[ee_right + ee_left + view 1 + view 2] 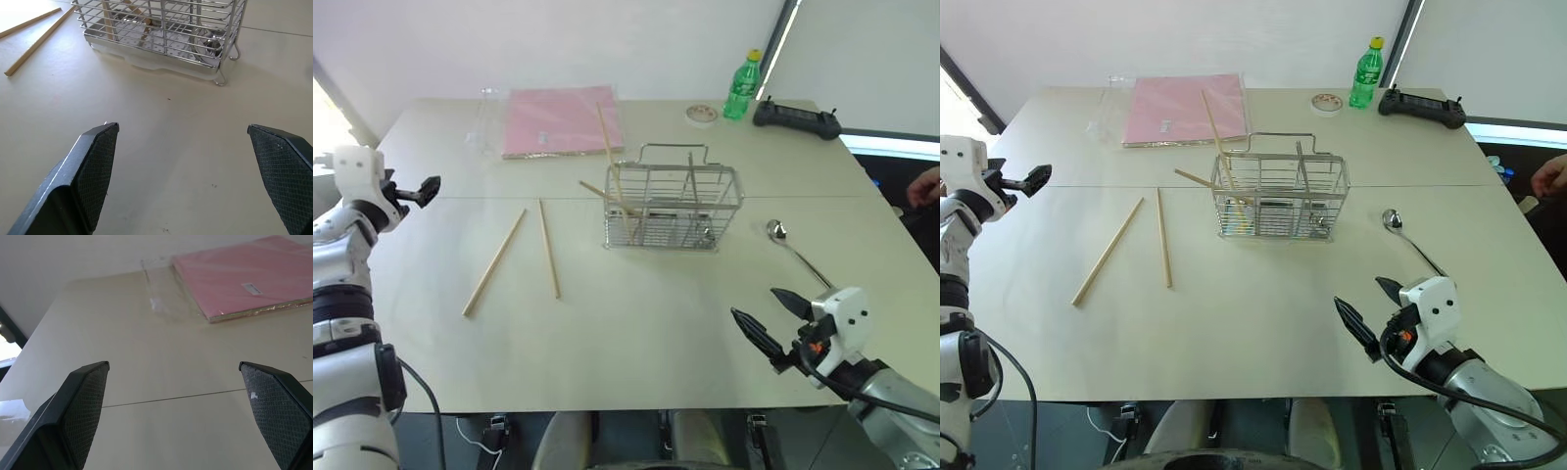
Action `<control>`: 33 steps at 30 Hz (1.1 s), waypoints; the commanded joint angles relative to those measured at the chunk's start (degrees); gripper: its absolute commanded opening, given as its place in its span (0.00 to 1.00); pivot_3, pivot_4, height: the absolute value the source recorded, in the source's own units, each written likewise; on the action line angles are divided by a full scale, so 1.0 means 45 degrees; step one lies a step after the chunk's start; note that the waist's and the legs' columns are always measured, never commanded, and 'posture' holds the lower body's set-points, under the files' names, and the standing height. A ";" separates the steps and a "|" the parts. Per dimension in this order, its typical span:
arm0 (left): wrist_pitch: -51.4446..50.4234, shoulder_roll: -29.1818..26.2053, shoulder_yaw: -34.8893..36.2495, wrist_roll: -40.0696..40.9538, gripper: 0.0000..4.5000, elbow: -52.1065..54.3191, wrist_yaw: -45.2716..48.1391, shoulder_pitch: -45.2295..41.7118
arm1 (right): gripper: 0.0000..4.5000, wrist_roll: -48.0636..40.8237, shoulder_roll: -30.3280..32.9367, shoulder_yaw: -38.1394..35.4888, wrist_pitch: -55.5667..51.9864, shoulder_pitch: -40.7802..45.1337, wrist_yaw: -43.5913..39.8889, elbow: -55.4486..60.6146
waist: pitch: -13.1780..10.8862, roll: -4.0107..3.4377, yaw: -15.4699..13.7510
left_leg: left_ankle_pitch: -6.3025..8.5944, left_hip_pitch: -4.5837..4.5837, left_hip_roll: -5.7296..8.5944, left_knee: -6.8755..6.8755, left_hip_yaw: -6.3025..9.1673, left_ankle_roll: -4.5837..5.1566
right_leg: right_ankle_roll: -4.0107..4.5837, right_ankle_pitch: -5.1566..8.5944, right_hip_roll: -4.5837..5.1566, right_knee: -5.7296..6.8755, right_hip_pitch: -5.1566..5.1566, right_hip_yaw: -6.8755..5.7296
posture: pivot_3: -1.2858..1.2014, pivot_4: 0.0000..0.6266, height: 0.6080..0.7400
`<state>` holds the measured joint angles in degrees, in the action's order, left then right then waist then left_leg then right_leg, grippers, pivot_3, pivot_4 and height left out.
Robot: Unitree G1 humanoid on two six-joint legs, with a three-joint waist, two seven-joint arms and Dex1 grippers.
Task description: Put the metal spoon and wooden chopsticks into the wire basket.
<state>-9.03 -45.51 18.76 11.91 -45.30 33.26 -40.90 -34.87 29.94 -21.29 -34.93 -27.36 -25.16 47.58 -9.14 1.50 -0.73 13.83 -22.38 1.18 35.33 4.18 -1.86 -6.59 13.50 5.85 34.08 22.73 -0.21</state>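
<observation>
The metal spoon's long handle (809,264) is longer than the wire basket is deep, so the spoon's bowl (776,230) will stay above the basket's rim when I lower the spoon in handle first.
The wire basket (674,206) stands upright at mid-table. One of the wooden chopsticks (610,147) leans out of its left compartment and another pokes out of its left side (595,190). Two more chopsticks (494,261) (549,248) lie flat on the table to its left. The metal spoon (798,255) lies right of the basket, bowl toward the far side. My right gripper (756,304) hovers open and empty near the front edge, just short of the spoon's handle and facing the basket (161,34). My left gripper (419,192) is open and empty above the table's left edge.
A flat pink folder (563,119) lies at the back left, with a clear plastic piece (487,122) beside it. A green bottle (742,86), a tape roll (701,115) and a black controller (796,117) sit along the back right. A person's hand (925,186) shows at the right edge.
</observation>
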 commanded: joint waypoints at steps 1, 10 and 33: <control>0.0265 -0.0178 0.0121 0.0120 1.00 0.0040 0.0072 -0.0406 | 0.96 -0.0263 0.0041 -0.0446 0.0235 0.0081 0.0031 0.0519 | 0.0000 0.0000 0.0001 | 0.0000 0.0000 0.0001 0.0000 0.0000 0.0000 | 0.0000 0.0000 -0.0002 0.0001 0.0001 0.0000 | 0.52 0.24 0.86; -0.0013 -0.0169 0.0120 0.0247 1.00 0.0114 0.0332 -0.0459 | 0.96 -0.0555 0.0236 -0.0369 -0.0350 0.0700 0.0576 0.0908 | 0.0001 0.0001 0.0010 | -0.0001 0.0002 0.0006 0.0002 -0.0003 0.0000 | -0.0001 -0.0001 -0.0005 0.0007 0.0000 0.0000 | 0.52 0.24 0.86; -0.5427 0.0344 0.0994 0.4377 1.00 0.6813 0.1826 0.1095 | 0.96 -0.2768 0.3458 -0.2687 -0.2908 0.4626 0.1275 -0.0705 | -0.0009 0.0005 0.0027 | -0.0002 -0.0003 -0.0005 0.0047 -0.0001 0.0002 | 0.0002 -0.0002 0.0008 0.0009 -0.0020 0.0005 | 0.52 0.24 0.86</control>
<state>-29.45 -43.07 21.81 27.52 -20.86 39.93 -35.46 -47.48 44.09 -30.31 -48.02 -7.62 -18.45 45.57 -9.18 1.52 -0.60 13.83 -22.41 1.16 35.60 4.16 -1.85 -6.58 13.49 5.89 34.13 22.64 -0.18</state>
